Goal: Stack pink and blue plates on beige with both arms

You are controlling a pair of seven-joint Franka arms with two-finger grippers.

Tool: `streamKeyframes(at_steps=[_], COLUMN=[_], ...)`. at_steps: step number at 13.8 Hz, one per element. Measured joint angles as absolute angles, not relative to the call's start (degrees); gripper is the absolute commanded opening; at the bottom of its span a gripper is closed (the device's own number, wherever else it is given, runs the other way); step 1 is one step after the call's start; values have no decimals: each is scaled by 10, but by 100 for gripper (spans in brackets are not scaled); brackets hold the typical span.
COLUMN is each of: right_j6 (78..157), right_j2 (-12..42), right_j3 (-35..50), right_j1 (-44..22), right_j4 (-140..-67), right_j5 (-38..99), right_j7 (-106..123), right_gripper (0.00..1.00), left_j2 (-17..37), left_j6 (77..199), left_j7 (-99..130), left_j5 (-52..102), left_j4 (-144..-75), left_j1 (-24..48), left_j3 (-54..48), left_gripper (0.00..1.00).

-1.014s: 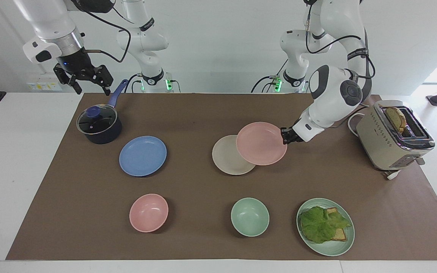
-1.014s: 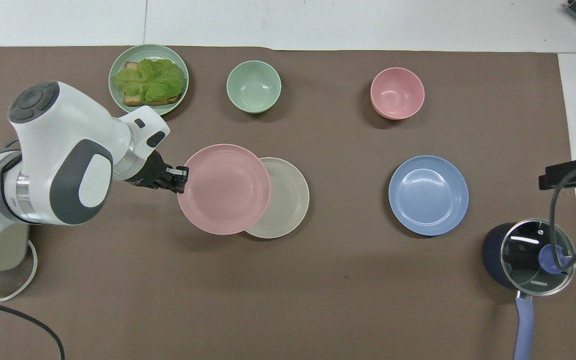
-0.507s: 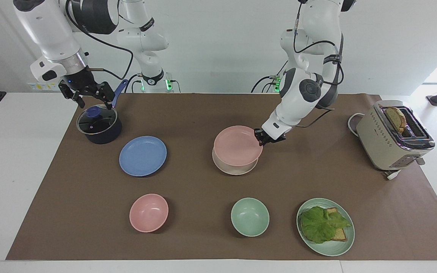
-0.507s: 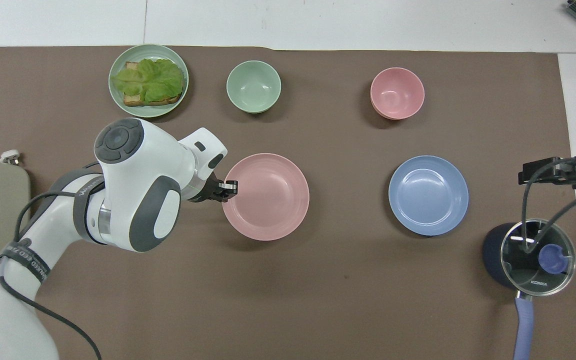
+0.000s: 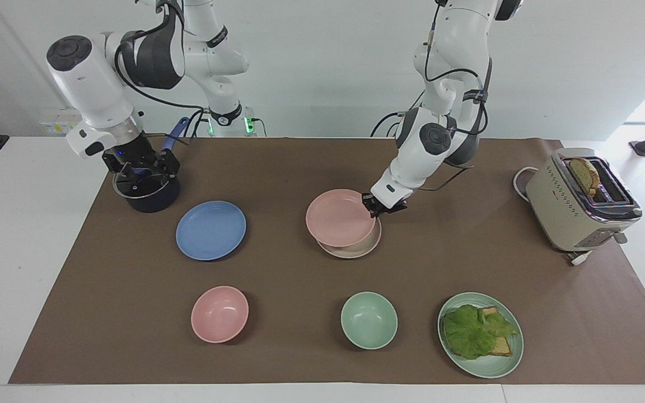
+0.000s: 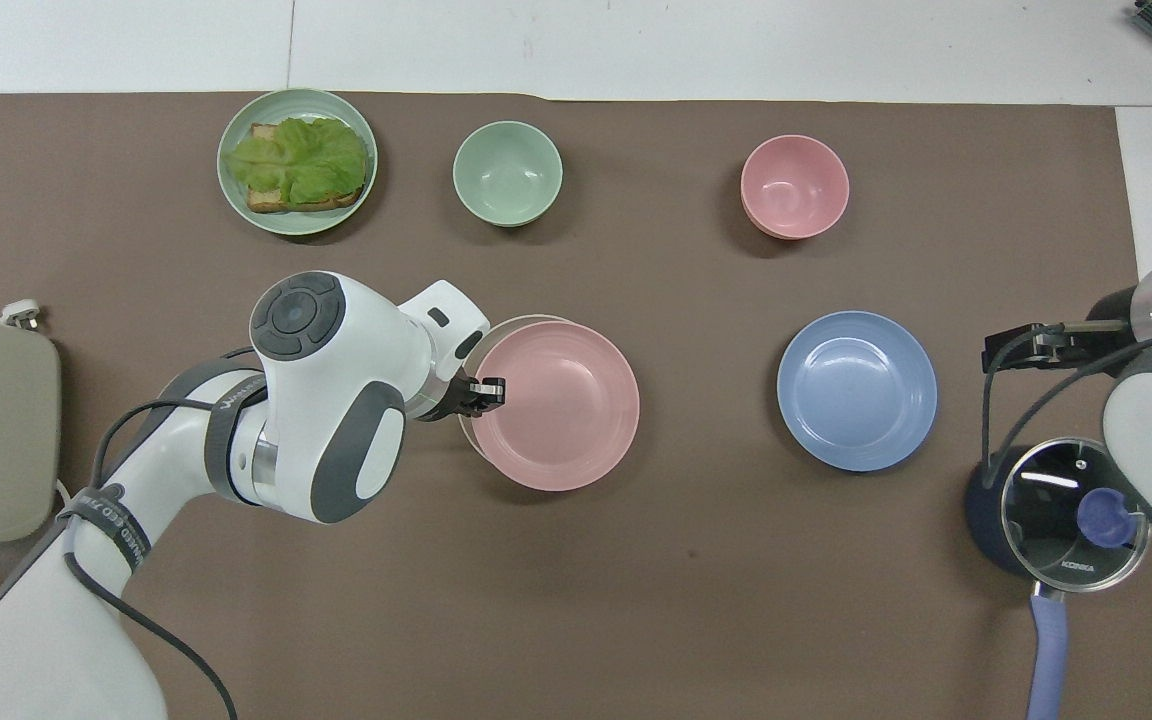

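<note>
The blue plate (image 6: 857, 391) looks about as wide as the pink plate (image 6: 562, 408), so it will cover nearly all the pink when the robot stacks it.
My left gripper (image 5: 376, 206) (image 6: 492, 390) is shut on the rim of the pink plate (image 5: 339, 217) (image 6: 564, 405). It holds the plate over the beige plate (image 5: 363, 248) (image 6: 502, 327), shifted a little toward the right arm's end. Only a crescent of the beige plate shows under it, and I cannot tell whether the two touch. The blue plate (image 5: 210, 230) (image 6: 856, 390) lies flat on the brown mat toward the right arm's end. My right gripper (image 5: 142, 167) (image 6: 1036, 346) hangs open beside the lidded pot, near the blue plate's outer side, holding nothing.
A dark pot with a glass lid (image 5: 146, 193) (image 6: 1061, 510) stands nearer to the robots than the blue plate. Farther from the robots stand a pink bowl (image 5: 219, 313), a green bowl (image 5: 368, 320) and a green plate with lettuce and bread (image 5: 480, 334). A toaster (image 5: 580, 198) stands at the left arm's end.
The left arm carried the pink plate from beside the beige plate to over it, overshooting slightly toward the right arm's end. The right gripper came down and in toward the blue plate.
</note>
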State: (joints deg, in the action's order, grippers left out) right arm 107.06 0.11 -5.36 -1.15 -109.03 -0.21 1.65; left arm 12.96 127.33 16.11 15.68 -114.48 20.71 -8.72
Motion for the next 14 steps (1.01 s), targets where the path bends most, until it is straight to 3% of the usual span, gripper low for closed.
streamKeyframes(at_steps=[6, 7, 8, 9, 14], right_j6=[1181, 1198, 1216, 1229, 1291], right_j2=[34, 41, 53, 65, 122], right_j3=[-53, -53, -53, -53, -54], right_j1=[-12, -12, -12, -12, -6], right_j4=[-1162, -1174, -1181, -1185, -1192], right_j5=[-1, 1, 13, 27, 67], right_j7=[33, 41, 52, 63, 113], right_gripper=[100, 100, 100, 100, 100], left_j2=[130, 130, 130, 130, 130], left_j6=[1273, 1273, 1273, 1273, 1273], left_j7=[161, 161, 161, 161, 161], left_j5=[157, 157, 157, 157, 157], left_j4=[-1145, -1146, -1146, -1146, -1146], left_j1=[200, 198, 198, 198, 198], left_j3=[-77, -76, -75, -75, -75], left_gripper=[0, 25, 88, 100, 100])
